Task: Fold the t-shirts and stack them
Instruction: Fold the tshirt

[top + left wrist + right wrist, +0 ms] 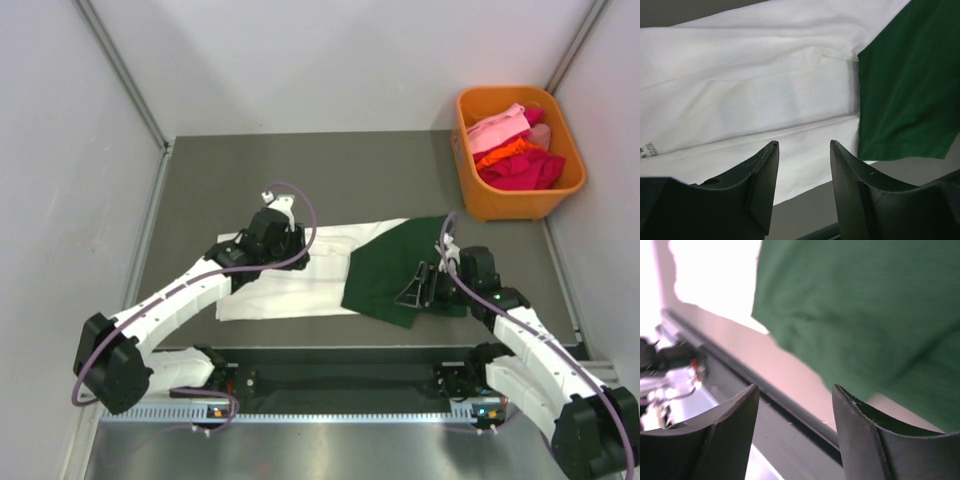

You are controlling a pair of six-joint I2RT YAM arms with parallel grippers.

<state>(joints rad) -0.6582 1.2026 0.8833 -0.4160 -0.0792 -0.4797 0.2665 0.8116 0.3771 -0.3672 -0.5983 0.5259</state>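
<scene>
The white t-shirt's upper layer [790, 62] is wrinkled and stops short of the near hem, so the robot's left gripper should grab that layer's edge by the lettered end [650, 151].
A cream-white t-shirt [300, 275] lies folded in a long strip across the table's middle. Its dark green sleeves [392, 268] lie folded at its right end. My left gripper [283, 262] hovers over the white shirt's left part, open and empty; in the left wrist view [804, 146] the white shirt [755, 95] fills the frame with the green sleeves [905, 80] at the right. A bit of black lettering [649, 150] shows at the left edge. My right gripper [415, 290] is open and empty at the green sleeves' near right edge [865, 305].
An orange basket [505, 205] with pink, red and orange clothes stands at the back right. White walls close in the left, back and right. A metal rail [340, 410] runs along the near edge, also visible in the right wrist view [765, 395].
</scene>
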